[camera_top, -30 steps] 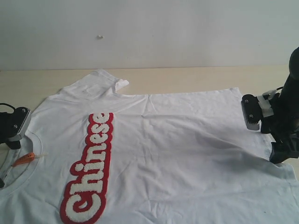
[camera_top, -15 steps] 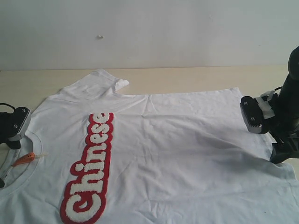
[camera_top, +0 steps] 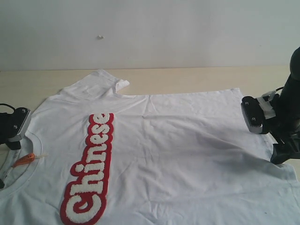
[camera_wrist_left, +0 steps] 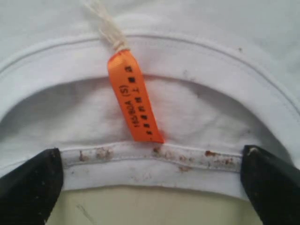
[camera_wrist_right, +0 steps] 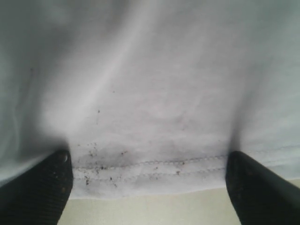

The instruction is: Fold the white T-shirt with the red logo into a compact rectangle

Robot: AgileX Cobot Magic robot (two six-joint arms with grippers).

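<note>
The white T-shirt (camera_top: 173,140) will hang doubled and bend the red logo when I lift it, because limp cloth (camera_top: 220,187) spreads out on both sides of my grippers.
The white T-shirt (camera_top: 178,154) lies spread flat on the table, collar to the left and hem to the right. The red logo (camera_top: 91,171) runs as a long band across the chest. My left gripper (camera_top: 17,123) is at the collar. In the left wrist view it (camera_wrist_left: 152,180) is open, its black fingers (camera_wrist_left: 28,187) wide apart with the collar's rim (camera_wrist_left: 154,161) and the orange neck tag (camera_wrist_left: 133,101) between them. My right gripper (camera_top: 253,116) is at the hem. The right wrist view shows it (camera_wrist_right: 150,180) open, its fingers (camera_wrist_right: 44,187) either side of the stitched hem (camera_wrist_right: 154,166).
The beige table (camera_top: 187,77) shows beyond the shirt, below a white back wall (camera_top: 150,33). One sleeve (camera_top: 101,84) lies folded at the far side. The right arm's dark body (camera_top: 288,122) stands over the shirt's right edge. The shirt runs off the near edge of the exterior view.
The right gripper has shifted very slightly at the hem. The left gripper and the shirt have not visibly moved.
</note>
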